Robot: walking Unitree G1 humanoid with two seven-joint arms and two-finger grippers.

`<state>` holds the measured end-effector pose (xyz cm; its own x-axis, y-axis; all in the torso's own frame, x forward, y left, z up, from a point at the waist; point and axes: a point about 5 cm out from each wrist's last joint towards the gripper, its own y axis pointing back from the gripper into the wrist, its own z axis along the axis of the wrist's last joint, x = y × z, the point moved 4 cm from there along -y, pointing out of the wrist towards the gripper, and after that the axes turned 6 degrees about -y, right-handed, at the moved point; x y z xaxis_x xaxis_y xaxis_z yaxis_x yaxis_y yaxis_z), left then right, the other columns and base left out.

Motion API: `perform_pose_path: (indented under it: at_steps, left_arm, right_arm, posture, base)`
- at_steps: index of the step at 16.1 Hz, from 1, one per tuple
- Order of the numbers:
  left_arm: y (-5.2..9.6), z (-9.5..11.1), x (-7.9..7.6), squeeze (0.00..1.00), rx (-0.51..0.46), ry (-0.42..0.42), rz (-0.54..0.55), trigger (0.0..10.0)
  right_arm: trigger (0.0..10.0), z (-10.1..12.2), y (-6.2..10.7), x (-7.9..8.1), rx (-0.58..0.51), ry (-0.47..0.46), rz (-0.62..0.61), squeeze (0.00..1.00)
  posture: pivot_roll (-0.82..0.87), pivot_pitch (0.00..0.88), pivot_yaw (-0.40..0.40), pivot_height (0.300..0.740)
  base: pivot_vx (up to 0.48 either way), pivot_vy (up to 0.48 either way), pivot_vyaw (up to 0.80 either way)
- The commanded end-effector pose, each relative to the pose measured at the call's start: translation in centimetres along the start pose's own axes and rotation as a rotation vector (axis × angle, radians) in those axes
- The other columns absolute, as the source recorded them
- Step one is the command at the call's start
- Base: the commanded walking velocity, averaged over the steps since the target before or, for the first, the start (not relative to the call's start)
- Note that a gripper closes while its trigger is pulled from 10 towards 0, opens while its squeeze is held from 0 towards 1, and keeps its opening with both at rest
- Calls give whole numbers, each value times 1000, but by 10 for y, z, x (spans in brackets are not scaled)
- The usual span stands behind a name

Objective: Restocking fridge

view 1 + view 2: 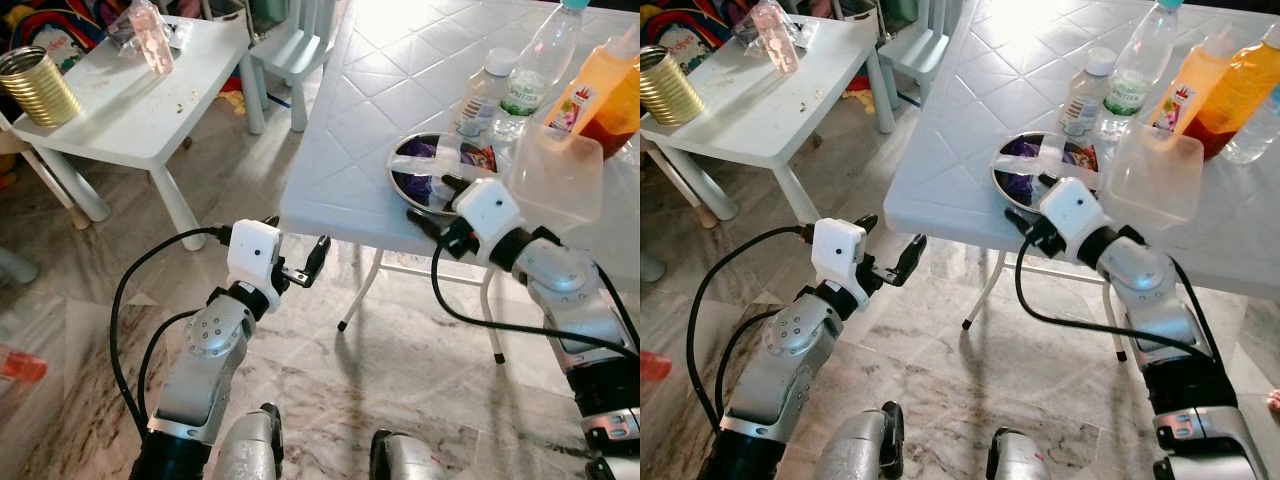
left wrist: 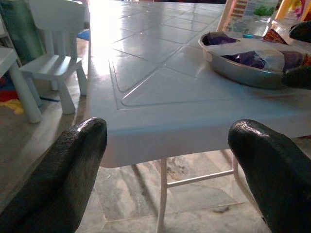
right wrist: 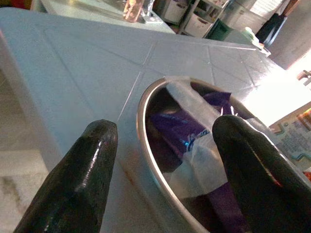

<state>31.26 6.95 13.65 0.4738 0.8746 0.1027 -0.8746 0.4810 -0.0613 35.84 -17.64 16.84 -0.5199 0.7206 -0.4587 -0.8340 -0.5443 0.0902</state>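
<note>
I expect the purple packets (image 1: 417, 188) to stay inside when I lift and tilt the metal bowl, because the white wrapper (image 1: 412, 165) goes over the bowl's rim like tape.
A metal bowl (image 1: 432, 168) holding purple packets, with strips of whitish tape across its top, sits near the front edge of the white plastic table (image 1: 340, 150). My right gripper (image 1: 437, 205) is open at the bowl's near rim. In the right wrist view its fingers (image 3: 80, 179) straddle the rim of the bowl (image 3: 146, 121), one finger outside it and one over it. My left gripper (image 1: 297, 243) is open and empty, held just below and in front of the table's front left corner. In the left wrist view it faces the table edge (image 2: 165, 138).
To the right of the bowl stands a clear plastic container (image 1: 555, 175), and behind them a small bottle (image 1: 482, 92), a water bottle (image 1: 535, 60) and orange bottles (image 1: 590, 85). A low white table (image 1: 130, 110) with a tin can (image 1: 35, 85) stands at the left, a child's chair (image 1: 295, 50) beyond it.
</note>
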Motion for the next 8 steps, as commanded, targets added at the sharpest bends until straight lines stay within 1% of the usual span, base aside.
perform_pose_path:
  at_steps: [1, 2, 4, 5, 6, 7, 8]
  left_arm:
    - [2, -3, -1, 0, 16, -4, -2, 10000]
    - [2, -3, -1, 0, 16, -5, -1, 10000]
    - [2, -3, -1, 0, 19, -4, 1, 10000]
    - [3, -4, -1, 0, 22, -3, 1, 10000]
    - [3, -5, -1, 0, 26, -3, -1, 10000]
    - [3, -6, -2, 0, 30, -4, -4, 10000]
    - [3, -6, -2, 0, 32, -5, -6, 10000]
  right_arm:
    - [10000, 4, 1, 10, -15, 18, 60, 0]
    - [10000, -1, 1, 10, 14, 21, 61, 0]
    - [10000, -14, 3, 1, 74, 16, 7, 0]
    - [10000, -20, 6, 0, 106, 0, 11, 0]
    - [6902, -25, 7, 3, 127, -7, 29, 0]
    - [4039, -29, 8, 6, 142, -9, 52, 0]
    - [1608, -30, 8, 7, 144, -10, 55, 0]
  posture:
    - [80, 162, 57, 740]
    - [80, 163, 55, 740]
    - [82, 165, 55, 740]
    - [81, 166, 55, 740]
    - [80, 167, 56, 740]
    - [81, 168, 56, 740]
    - [81, 169, 57, 740]
  base:
    - [0, 0, 0]
    - [0, 0, 0]
    - [0, 0, 0]
    - [0, 0, 0]
    - [0, 0, 0]
    - [0, 0, 0]
    - [0, 0, 0]
